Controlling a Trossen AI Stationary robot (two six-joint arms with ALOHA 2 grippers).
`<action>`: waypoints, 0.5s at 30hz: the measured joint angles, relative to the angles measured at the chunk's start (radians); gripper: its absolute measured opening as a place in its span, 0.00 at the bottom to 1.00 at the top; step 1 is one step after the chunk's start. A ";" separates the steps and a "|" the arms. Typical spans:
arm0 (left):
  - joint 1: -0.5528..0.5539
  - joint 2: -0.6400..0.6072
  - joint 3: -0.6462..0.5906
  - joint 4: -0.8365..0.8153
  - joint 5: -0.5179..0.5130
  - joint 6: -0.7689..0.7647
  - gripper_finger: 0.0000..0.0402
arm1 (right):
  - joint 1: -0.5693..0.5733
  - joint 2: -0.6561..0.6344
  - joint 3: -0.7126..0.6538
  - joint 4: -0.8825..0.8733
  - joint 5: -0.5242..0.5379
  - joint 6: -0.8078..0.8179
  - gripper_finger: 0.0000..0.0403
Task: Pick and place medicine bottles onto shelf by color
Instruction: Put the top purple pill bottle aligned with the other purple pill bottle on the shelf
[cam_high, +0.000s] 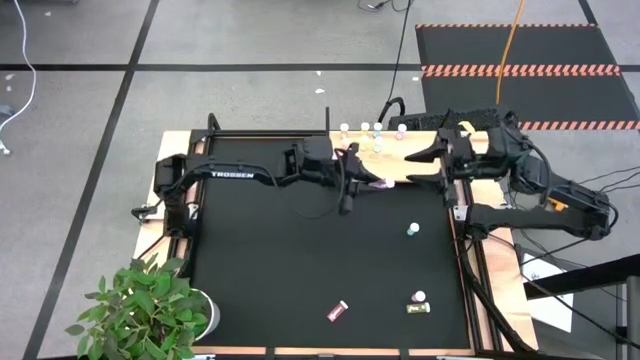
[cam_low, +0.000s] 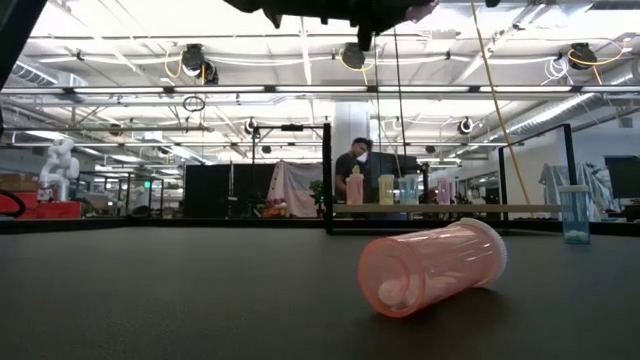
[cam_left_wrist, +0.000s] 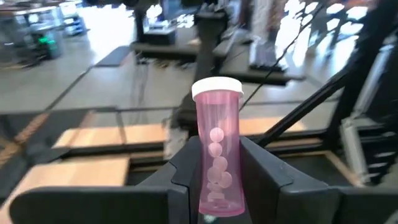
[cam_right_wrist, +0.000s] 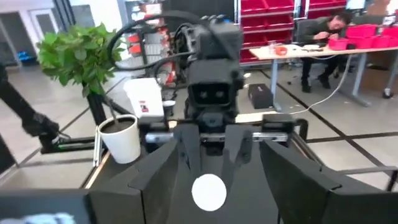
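Note:
Next, I take the cap end (cam_high: 389, 183) of the pink bottle with my right gripper, because my left gripper holds this bottle level by its bottom (cam_left_wrist: 221, 200), and stand it beside the shelf's pink bottle.
My left gripper (cam_high: 360, 184) is shut on a pink medicine bottle (cam_left_wrist: 217, 155) with a white cap, above the mat near the shelf (cam_high: 392, 150). My right gripper (cam_high: 426, 167) is open and faces it from the right. In the right wrist view the bottle's white cap (cam_right_wrist: 209, 191) shows end-on between my open right fingers, with a gap on each side. Several bottles (cam_high: 365, 129) stand on the shelf. A teal bottle (cam_high: 412, 229) stands on the mat. A red one (cam_high: 338, 311) and a yellow-green one (cam_high: 418, 308) lie on the mat. My left gripper pinches the pink bottle's body (cam_left_wrist: 219, 186), toward its bottom end, between its two fingers (cam_left_wrist: 180, 180). The fingers come level from the table's left and lie along the bottle. The bottle sticks out past the fingertips, cap (cam_left_wrist: 216, 87) toward the right arm, clear of the mat.
A potted plant (cam_high: 150, 305) stands at the near left corner. The wooden frame (cam_high: 470, 300) edges the black mat. A white-capped bottle (cam_high: 419, 296) stands beside the yellow-green one. A person (cam_low: 355, 160) stands in the room beyond the shelf.

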 joint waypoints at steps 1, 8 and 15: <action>0.007 0.000 0.000 0.013 0.032 -0.015 0.22 | 0.006 0.012 0.000 0.013 -0.012 -0.008 0.57; 0.021 -0.002 0.000 0.079 0.132 -0.060 0.22 | 0.067 0.083 0.000 0.067 -0.017 -0.076 0.67; 0.027 -0.002 0.000 0.168 0.166 -0.112 0.22 | 0.084 0.106 0.000 0.068 -0.018 -0.121 0.66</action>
